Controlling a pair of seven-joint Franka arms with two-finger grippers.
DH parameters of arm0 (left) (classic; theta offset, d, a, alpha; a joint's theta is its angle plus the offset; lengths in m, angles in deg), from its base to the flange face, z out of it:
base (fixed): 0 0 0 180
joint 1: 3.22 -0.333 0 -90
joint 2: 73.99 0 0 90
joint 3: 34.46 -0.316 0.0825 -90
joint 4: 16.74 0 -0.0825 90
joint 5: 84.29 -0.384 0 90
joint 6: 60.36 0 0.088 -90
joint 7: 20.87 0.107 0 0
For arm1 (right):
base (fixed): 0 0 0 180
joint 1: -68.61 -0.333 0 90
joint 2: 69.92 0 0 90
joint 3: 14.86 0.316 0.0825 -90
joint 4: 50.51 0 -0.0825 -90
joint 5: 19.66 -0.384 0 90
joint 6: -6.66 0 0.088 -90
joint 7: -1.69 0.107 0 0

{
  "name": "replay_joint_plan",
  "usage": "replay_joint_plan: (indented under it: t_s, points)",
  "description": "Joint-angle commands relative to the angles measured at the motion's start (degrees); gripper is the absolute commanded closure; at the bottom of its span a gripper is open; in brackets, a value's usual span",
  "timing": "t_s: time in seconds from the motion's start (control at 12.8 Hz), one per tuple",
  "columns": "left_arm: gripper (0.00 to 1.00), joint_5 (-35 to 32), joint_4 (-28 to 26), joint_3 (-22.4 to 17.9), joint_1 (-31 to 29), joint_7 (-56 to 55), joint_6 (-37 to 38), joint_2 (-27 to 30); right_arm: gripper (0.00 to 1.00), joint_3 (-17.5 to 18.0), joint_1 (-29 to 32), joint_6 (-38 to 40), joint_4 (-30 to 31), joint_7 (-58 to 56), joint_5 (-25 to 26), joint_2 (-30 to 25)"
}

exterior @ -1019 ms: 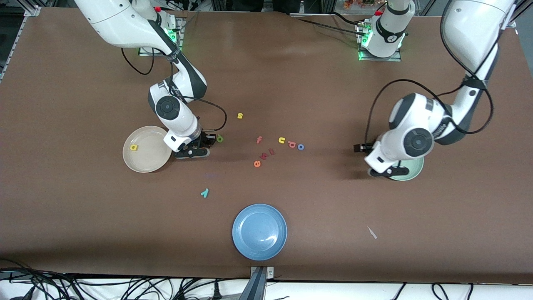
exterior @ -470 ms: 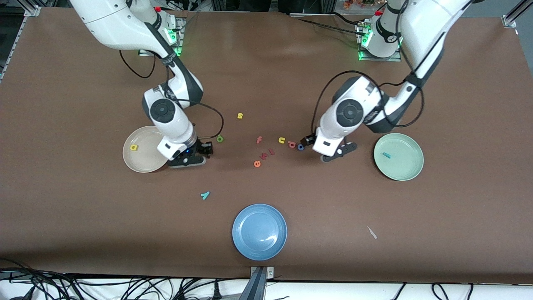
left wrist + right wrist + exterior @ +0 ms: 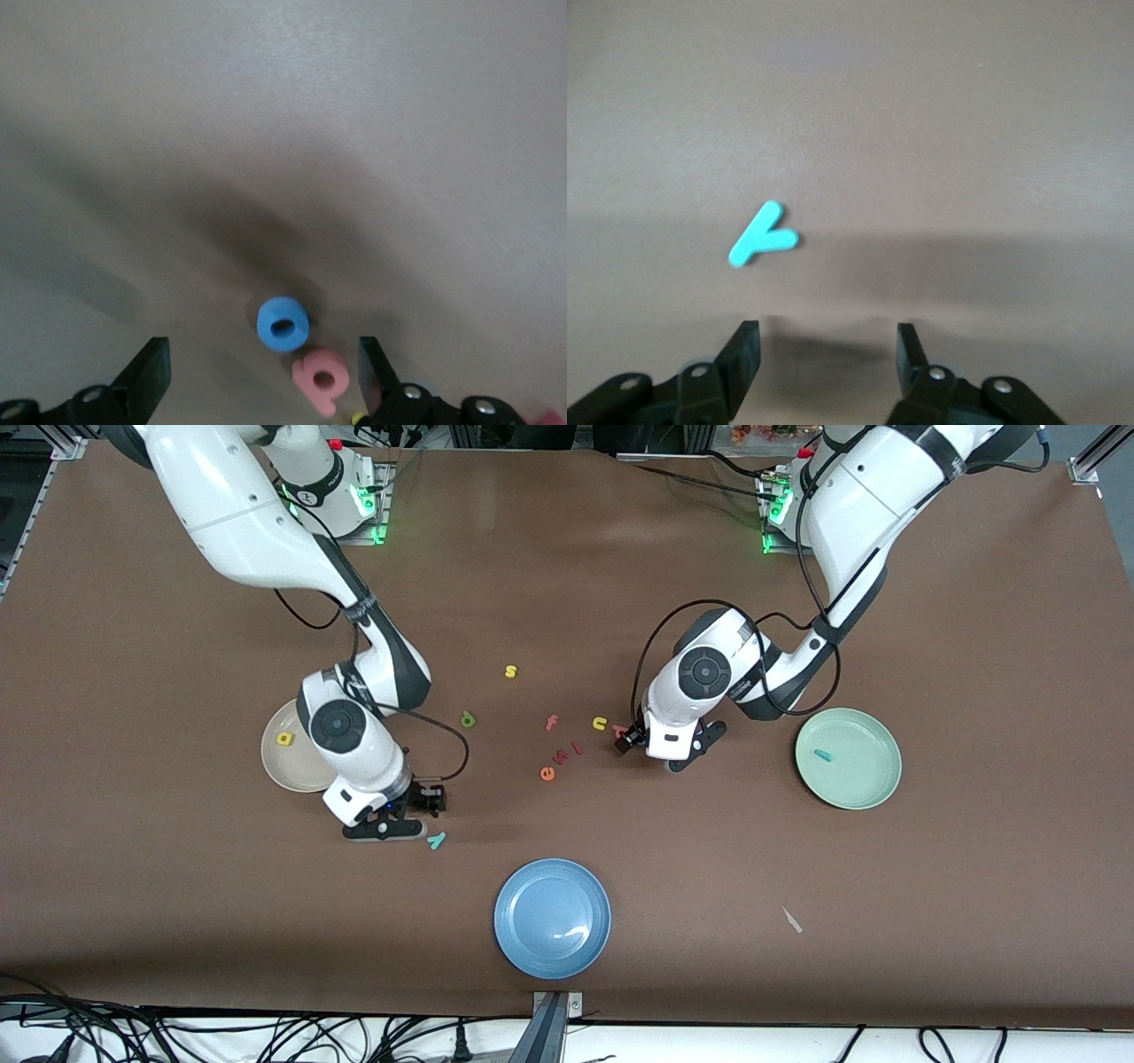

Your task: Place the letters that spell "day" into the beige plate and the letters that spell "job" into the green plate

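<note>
The teal "y" slants ahead of one finger, outside my right gripper's open gap, so next I move and turn that gripper to straddle the letter before closing.
My right gripper hangs open and empty, low over the table, just short of the teal "y". The beige plate holds the yellow "a", and my right arm covers part of it. The green "d" lies on the table beside that plate. My left gripper is open over the blue "o" and the pinkish-red "b", both lying between its fingers. In the front view the "o" is hidden under this gripper. The green plate holds the teal "j".
Loose letters lie mid-table: a yellow "s", a pink "f", a yellow "u" and a red "e" with two small red pieces beside it. A blue plate sits nearer the front camera.
My right gripper opened, left the green "d" on the table and moved toward the teal "y". My left arm swung from over the green plate to the "o" and "b".
</note>
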Motion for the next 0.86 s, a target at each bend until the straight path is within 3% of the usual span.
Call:
replay_joint_plan:
  t_s: [0.0,0.16,0.55,0.78]
  points:
    - [0.1,-1.5,0.7,-1.2,1.6,-3.8,-0.4,-0.1,0.3,-0.8,-2.1,1.2,-7.0,3.5,-1.8,4.4]
    - [0.17,-1.5,0.7,-1.2,1.6,-4.1,-0.5,-0.6,0.3,-0.8,-2.9,2.0,-7.4,5.2,-2.8,3.8]
    - [0.19,-1.4,0.8,-1.4,1.6,-5.1,-1.6,-1.0,0.3,-3.2,-4.6,4.8,-7.4,4.7,-4.6,3.0]
    - [0.29,-1.5,1.7,-1.5,1.6,-5.1,-1.6,-1.9,0.31,-5.0,-4.5,4.5,-7.7,1.6,-4.3,3.3]
